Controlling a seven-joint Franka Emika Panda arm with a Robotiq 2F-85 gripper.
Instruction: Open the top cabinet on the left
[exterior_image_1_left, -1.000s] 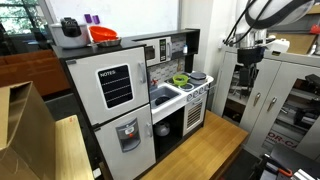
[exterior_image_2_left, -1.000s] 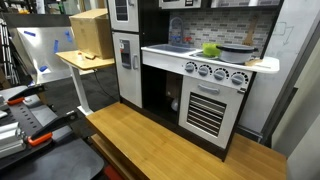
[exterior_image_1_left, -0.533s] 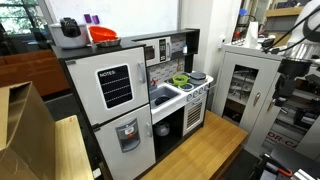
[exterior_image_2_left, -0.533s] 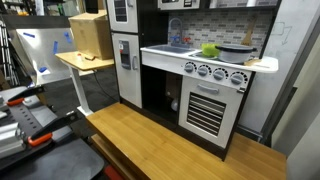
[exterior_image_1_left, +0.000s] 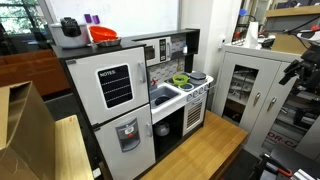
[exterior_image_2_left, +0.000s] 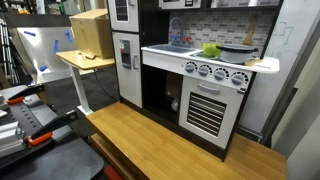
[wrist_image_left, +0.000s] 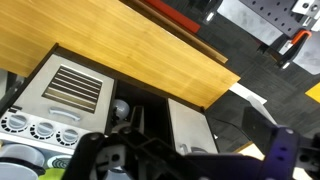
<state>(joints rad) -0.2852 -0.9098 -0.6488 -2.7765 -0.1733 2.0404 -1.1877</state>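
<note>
Next, my gripper turns and swings across toward the top cabinet's grey bar handle (exterior_image_1_left: 147, 80), because it points down at the wooden platform (wrist_image_left: 165, 58), far from that cabinet.
The top cabinet (exterior_image_1_left: 112, 86) is the tall white door with a black "NOTES" panel and a vertical grey bar handle (exterior_image_1_left: 142, 88) on the toy fridge. It is shut. Only its lower part (exterior_image_2_left: 122, 12) shows at the top edge of an exterior view. My arm (exterior_image_1_left: 303, 62) is at the far right edge, well away from the fridge. In the wrist view my gripper (wrist_image_left: 185, 165) has its dark fingers spread wide, open and empty, out in front of the toy kitchen. The top cabinet is out of the wrist view.
The shorter dispenser door (exterior_image_1_left: 128, 134) sits below the top cabinet. The oven (exterior_image_2_left: 208, 108) and counter with a green bowl (exterior_image_2_left: 211, 50) stand beside it. A wooden platform (exterior_image_2_left: 170, 150) lies in front, a metal cabinet (exterior_image_1_left: 250, 85) stands nearby, and a cardboard box (exterior_image_2_left: 92, 33) rests on a desk.
My arm has swung from the upper middle-right of the exterior view to its far right edge. The cabinet doors have not moved.
</note>
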